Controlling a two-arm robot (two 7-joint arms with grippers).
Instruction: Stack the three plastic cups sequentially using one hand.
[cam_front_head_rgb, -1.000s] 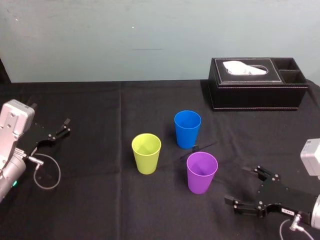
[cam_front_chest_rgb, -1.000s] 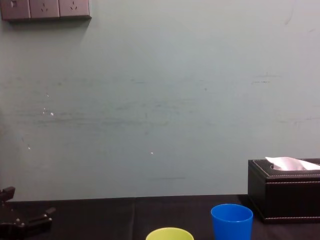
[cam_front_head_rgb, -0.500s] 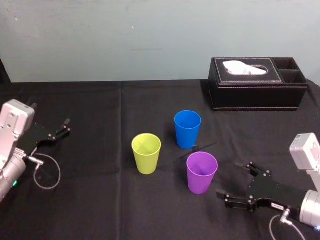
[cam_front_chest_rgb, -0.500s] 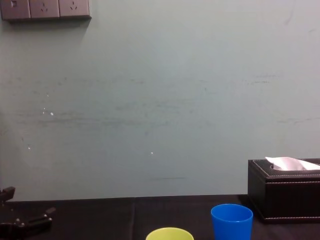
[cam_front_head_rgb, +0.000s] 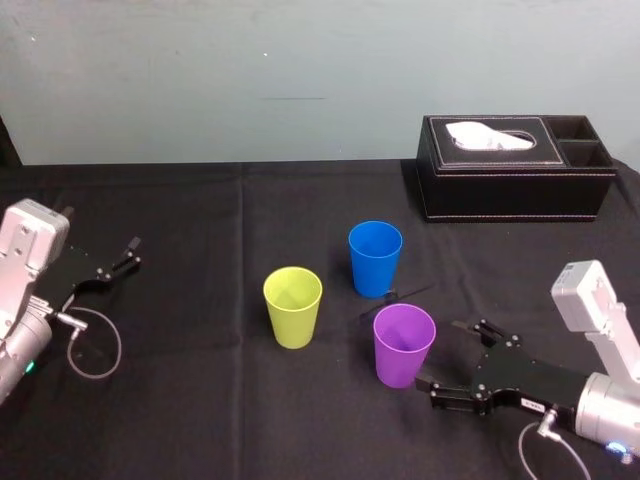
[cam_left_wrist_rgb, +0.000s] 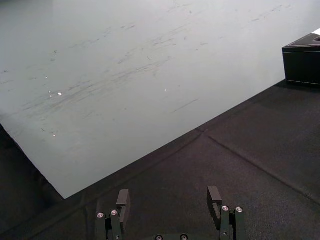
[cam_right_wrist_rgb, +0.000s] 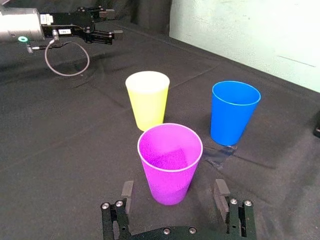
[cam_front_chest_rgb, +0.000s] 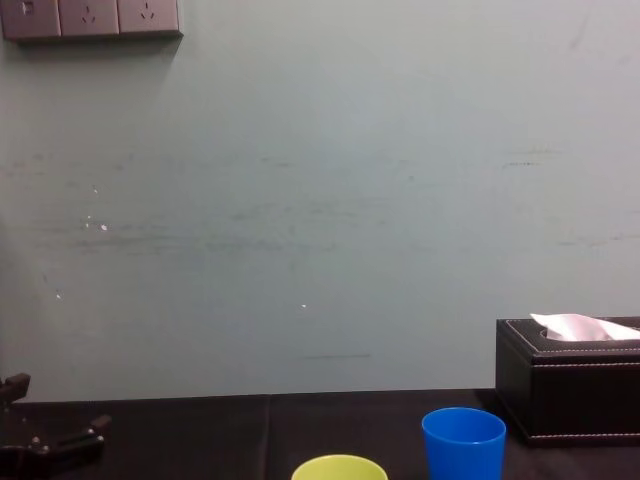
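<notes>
The purple cup (cam_right_wrist_rgb: 170, 162) gets thinner down to a narrow foot (cam_right_wrist_rgb: 170, 197), so it will go into the yellow-green cup almost up to the purple cup's rim when I lower it.
Three plastic cups stand upright on the black tablecloth: a yellow-green cup (cam_front_head_rgb: 293, 306), a blue cup (cam_front_head_rgb: 375, 258) and a purple cup (cam_front_head_rgb: 404, 345). My right gripper (cam_front_head_rgb: 440, 357) sits low, just right of the purple cup, and is open. In the right wrist view the purple cup (cam_right_wrist_rgb: 170, 162) stands right before the open right gripper (cam_right_wrist_rgb: 173, 195), its foot level with the fingertips (cam_right_wrist_rgb: 220, 191), with a gap on each side. The yellow-green cup (cam_right_wrist_rgb: 147, 100) and blue cup (cam_right_wrist_rgb: 234, 111) stand behind it. My left gripper (cam_front_head_rgb: 128, 255) is parked open at the far left.
A black tissue box (cam_front_head_rgb: 515, 168) stands at the back right, behind the blue cup. A loose cable loop (cam_front_head_rgb: 95, 345) hangs by the left arm. Bare cloth (cam_front_head_rgb: 200, 400) lies in front of and left of the cups.
My right gripper has slid left across the table to the purple cup, staying open. The cups and the left arm have not moved.
</notes>
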